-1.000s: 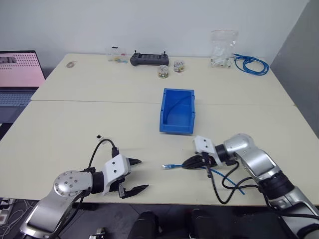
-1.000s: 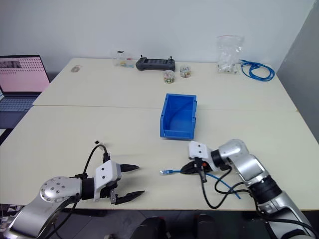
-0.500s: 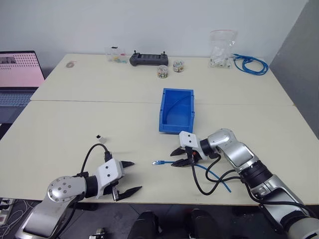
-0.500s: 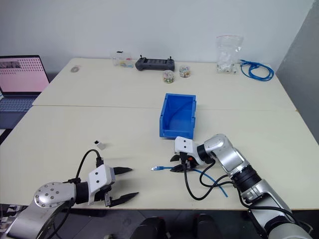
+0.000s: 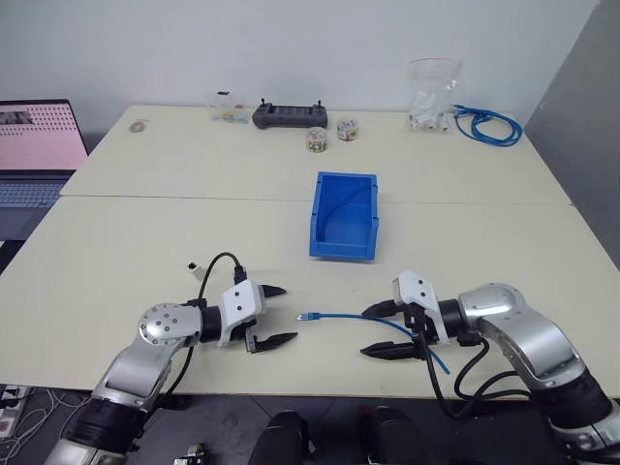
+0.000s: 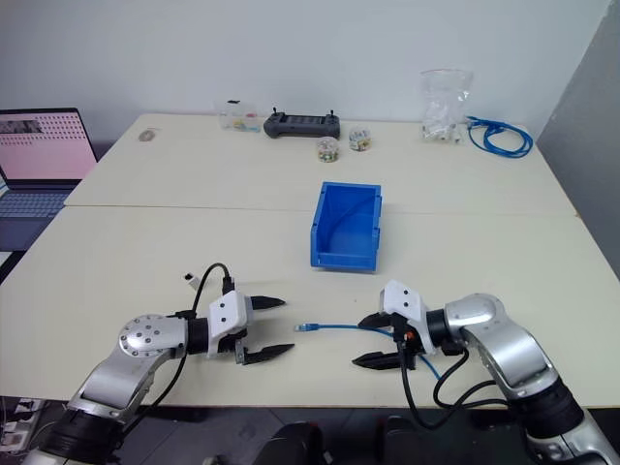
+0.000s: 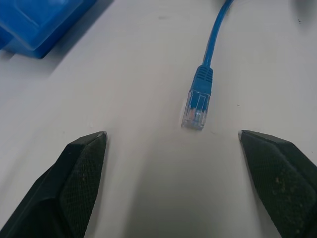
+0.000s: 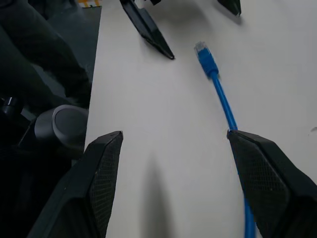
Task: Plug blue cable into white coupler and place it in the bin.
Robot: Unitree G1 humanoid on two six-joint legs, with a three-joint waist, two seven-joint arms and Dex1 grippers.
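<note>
I see the blue cable lying in a smooth, shallow bow (image 5: 344, 316), so I expect its loose tail (image 5: 441, 363) to stand out stiffly once I lift it near the plug.
The blue cable (image 5: 334, 316) lies loose on the table, its clear plug (image 7: 196, 106) pointing toward my left gripper (image 5: 289, 313). That gripper is open, its fingers spread on either side of the plug and a little short of it. My right gripper (image 5: 365, 332) is open too, low over the table, and the cable (image 8: 218, 89) runs between its fingers close to one of them, ungripped. The white coupler (image 5: 194, 263) sits on the table beside my left arm. The blue bin (image 5: 342, 244) stands beyond the cable at mid table.
Along the far edge stand a black controller (image 5: 289, 116), small jars (image 5: 317, 140), a clear bag of white parts (image 5: 431, 97) and a looped blue cable bundle (image 5: 489, 124). A laptop (image 5: 34, 145) is at far left. The near table edge runs just behind both grippers.
My right gripper carried the plug end left, then opened, let go of the cable and drew back right. My left gripper moved forward until its fingers flank the plug.
</note>
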